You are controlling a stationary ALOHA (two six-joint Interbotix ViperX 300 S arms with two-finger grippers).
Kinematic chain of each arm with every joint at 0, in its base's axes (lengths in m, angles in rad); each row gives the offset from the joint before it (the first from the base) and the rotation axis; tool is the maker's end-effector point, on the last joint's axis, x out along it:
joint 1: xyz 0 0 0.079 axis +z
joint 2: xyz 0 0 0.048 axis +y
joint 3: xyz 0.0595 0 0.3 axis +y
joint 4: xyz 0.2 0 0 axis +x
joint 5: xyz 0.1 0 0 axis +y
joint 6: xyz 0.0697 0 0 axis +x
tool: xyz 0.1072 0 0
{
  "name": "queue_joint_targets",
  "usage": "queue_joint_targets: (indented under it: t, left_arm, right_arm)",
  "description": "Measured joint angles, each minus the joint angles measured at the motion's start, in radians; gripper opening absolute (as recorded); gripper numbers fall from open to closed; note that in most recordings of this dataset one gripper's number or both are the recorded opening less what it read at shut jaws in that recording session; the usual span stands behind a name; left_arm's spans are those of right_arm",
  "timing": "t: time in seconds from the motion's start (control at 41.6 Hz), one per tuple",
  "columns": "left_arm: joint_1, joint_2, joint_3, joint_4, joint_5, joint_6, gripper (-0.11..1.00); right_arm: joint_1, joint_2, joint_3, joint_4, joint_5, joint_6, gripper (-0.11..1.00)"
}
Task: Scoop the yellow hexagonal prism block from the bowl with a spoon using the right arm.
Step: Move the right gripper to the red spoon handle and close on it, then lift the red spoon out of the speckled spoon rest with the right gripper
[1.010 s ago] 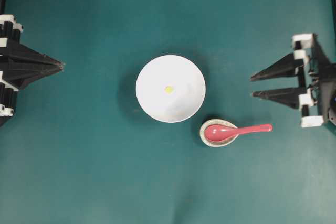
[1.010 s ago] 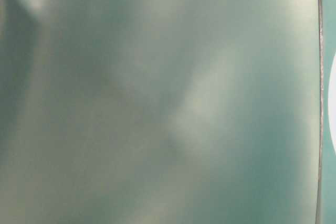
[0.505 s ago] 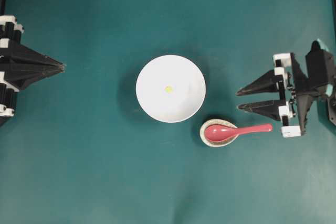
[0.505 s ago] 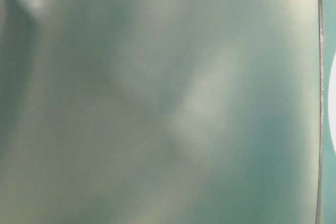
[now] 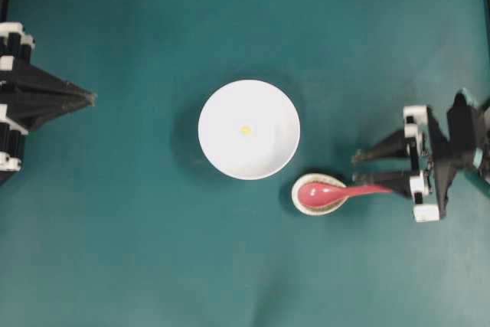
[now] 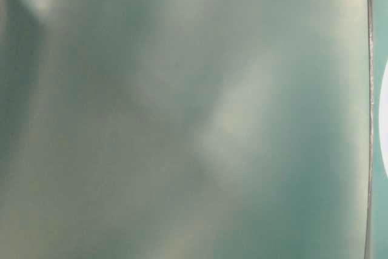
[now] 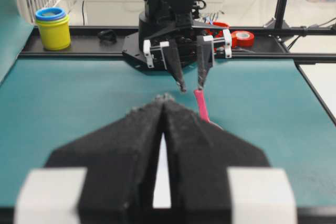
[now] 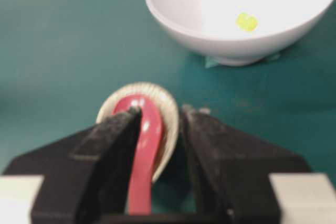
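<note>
My gripper will lift the spoon, and the yellow block [image 5: 246, 130] should settle inside and come along, because the spoon's rounded scoop [image 5: 315, 194] is much wider than the tiny block.
The white bowl [image 5: 249, 129] sits mid-table with the tiny yellow hexagonal prism block [image 5: 246, 129] lying inside it [image 8: 247, 22]. The pink-red spoon [image 5: 337, 191] rests with its scoop in a small speckled dish [image 5: 305, 182], handle pointing right. My right gripper [image 5: 366, 171] is open at the handle's end. In the right wrist view the handle [image 8: 146, 140] runs between the fingers [image 8: 160, 111], close against the left one and apart from the other. My left gripper [image 5: 90, 98] is shut and empty at the far left, tips together [image 7: 164, 98].
The bowl [image 8: 231, 45] stands just beyond and to the right of the dish [image 8: 170, 111] in the right wrist view. Yellow and blue cups [image 7: 52, 27] and red tape rolls [image 7: 242, 38] lie off the mat behind the right arm. The table-level view is a blur.
My right gripper has come forward toward the spoon and swung over its handle end, staying open. The spoon, bowl, block and left arm have not moved.
</note>
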Motion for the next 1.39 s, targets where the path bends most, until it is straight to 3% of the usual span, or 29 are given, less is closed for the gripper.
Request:
queue_joint_targets:
  t: [0.288, 1.394]
  left_arm:
    - [0.0, 0.0, 0.0, 0.0, 0.002, 0.002, 0.0]
    - [0.0, 0.0, 0.0, 0.0, 0.018, 0.003, 0.0]
  right_arm:
    - [0.067, 0.144, 0.0, 0.02, -0.08, 0.012, 0.45]
    - [0.084, 0.247, -0.028, 0.02, -0.048, 0.02, 0.45]
